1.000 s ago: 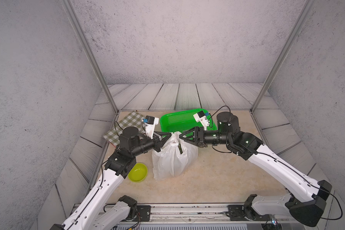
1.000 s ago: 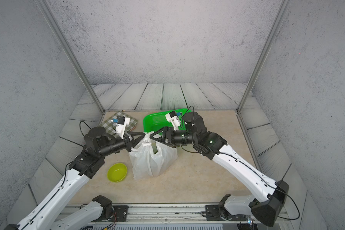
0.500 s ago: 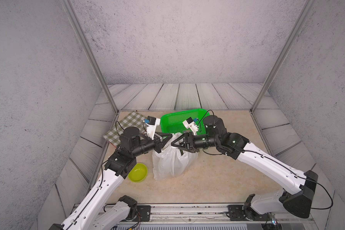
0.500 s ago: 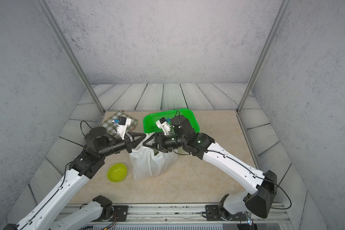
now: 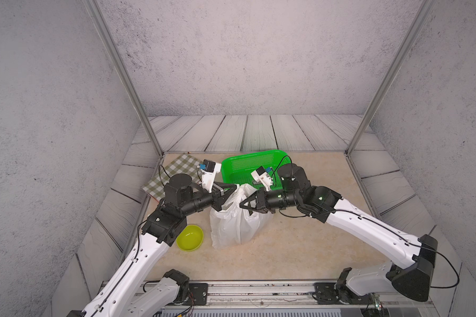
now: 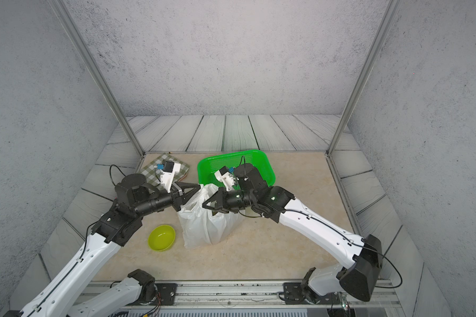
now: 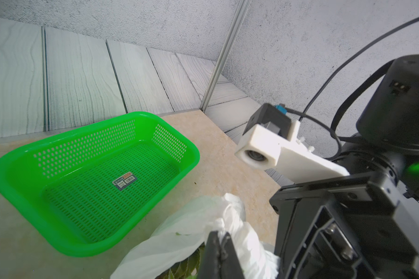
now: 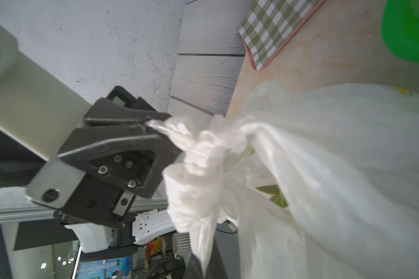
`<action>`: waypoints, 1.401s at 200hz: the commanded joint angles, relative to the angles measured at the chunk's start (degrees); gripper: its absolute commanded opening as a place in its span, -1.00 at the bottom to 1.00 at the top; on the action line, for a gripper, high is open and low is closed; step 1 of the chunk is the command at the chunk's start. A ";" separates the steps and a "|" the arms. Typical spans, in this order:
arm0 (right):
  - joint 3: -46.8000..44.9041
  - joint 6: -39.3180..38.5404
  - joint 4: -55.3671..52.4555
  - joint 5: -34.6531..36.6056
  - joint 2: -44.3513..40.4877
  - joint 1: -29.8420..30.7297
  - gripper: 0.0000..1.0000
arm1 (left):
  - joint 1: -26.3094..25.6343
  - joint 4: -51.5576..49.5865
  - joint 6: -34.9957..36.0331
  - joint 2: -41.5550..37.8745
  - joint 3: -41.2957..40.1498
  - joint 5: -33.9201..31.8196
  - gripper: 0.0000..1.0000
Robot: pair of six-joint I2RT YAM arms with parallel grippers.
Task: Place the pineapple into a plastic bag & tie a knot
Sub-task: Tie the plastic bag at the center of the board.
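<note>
I keep pulling away with my right gripper until the knot closes the bag's top (image 5: 245,191), as the handles (image 8: 198,160) wrap around each other with an end in each gripper.
The white plastic bag (image 5: 237,222) (image 6: 208,225) stands upright mid-table in both top views. Green pineapple (image 7: 180,268) leaves show under its film in the left wrist view, and again as pineapple leaves (image 8: 275,193) in the right wrist view. My left gripper (image 5: 234,187) (image 7: 221,234) is shut on one white handle strip at the bag's top. My right gripper (image 5: 241,204) (image 8: 205,268) is shut on another strip from the opposite side. Between them the strips bunch into a twisted clump (image 8: 203,154); whether it is a closed knot I cannot tell.
A green perforated basket (image 5: 248,170) (image 7: 94,169) sits just behind the bag. A yellow-green bowl (image 5: 190,237) lies at the bag's front left, beside my left arm. A green checked mat (image 5: 173,171) lies at the back left. Metal frame posts stand at the table's back corners.
My right gripper has moved left to the bag's top and closed on a handle strip. The left gripper has kept its hold in place.
</note>
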 commanded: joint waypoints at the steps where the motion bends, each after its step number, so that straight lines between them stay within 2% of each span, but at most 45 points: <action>1: -3.16 -2.54 -2.82 1.43 -3.35 0.04 -1.00 | -0.19 -1.98 3.60 -0.35 3.09 -3.87 -1.00; 44: -9.21 -3.76 -4.84 2.48 -7.19 0.09 -1.00 | -0.19 -5.06 6.85 2.20 4.42 -10.28 -1.00; 118: -16.17 -6.93 -10.70 3.71 -10.63 0.07 -1.00 | -0.02 -7.56 11.85 8.90 5.83 -27.81 -1.00; 155: -20.13 -8.32 -12.94 4.20 -10.05 0.10 -1.00 | 0.63 -7.87 12.74 13.05 6.52 -32.92 -1.00; 192: -22.50 -10.04 -17.26 7.77 -11.44 0.04 -1.00 | 2.29 -7.85 12.59 15.08 6.78 -36.62 -1.00; 219: -22.59 -11.48 -21.41 11.06 -13.05 0.05 -1.00 | 3.92 -8.44 12.73 15.81 7.33 -37.21 -1.00; 250: -23.06 -11.94 -21.67 11.36 -13.00 0.07 -1.00 | 4.55 -8.78 12.59 15.47 7.21 -36.96 -1.00; 264: -22.32 -12.12 -20.67 10.83 -12.03 0.09 -1.00 | 4.55 -8.77 12.75 15.32 6.89 -33.77 -1.00; 280: -20.47 -12.39 -19.26 10.34 -10.80 0.06 -1.00 | 4.55 -6.38 12.84 13.84 5.02 -26.85 -1.00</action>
